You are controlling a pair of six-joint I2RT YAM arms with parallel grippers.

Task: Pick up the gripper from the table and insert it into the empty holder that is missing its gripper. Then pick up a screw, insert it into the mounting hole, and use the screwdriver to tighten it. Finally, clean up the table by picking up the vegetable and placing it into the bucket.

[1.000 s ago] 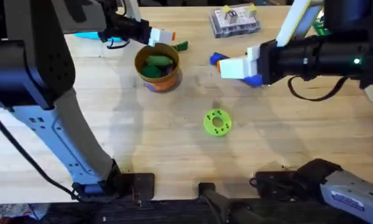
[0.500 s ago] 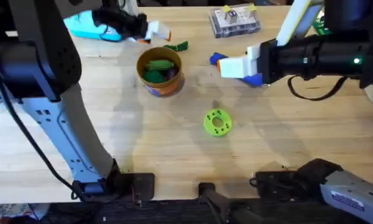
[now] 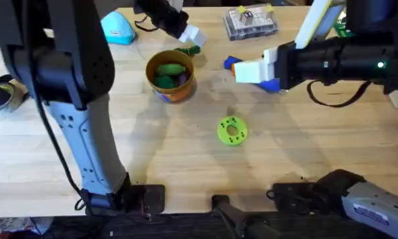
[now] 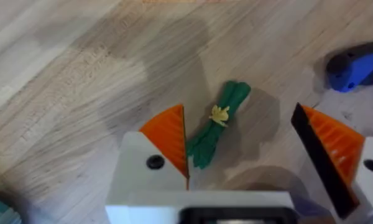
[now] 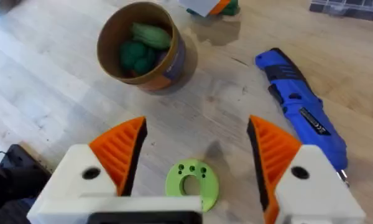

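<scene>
A yellow tie is holding the stalks tightly together, so I expect the dark-green vegetable to come up in one bundle when I lift it.
A small dark-green vegetable lies on the wood just behind the yellow-orange bucket. My left gripper hovers over it, open. In the left wrist view the vegetable lies between the orange pads, close to one finger. The bucket holds other green toy vegetables. My right gripper is open above the blue screwdriver, with nothing between its fingers. The screwdriver lies flat on the table.
A bright green disc with holes sits mid-table, and it shows under the right gripper. A clear parts box stands at the back. A light blue object lies at the back left. The left arm rises tall along the left side.
The left gripper has swung right from above the bucket's far rim to over the vegetable behind it, uncovering the light blue object. The right arm has not moved.
</scene>
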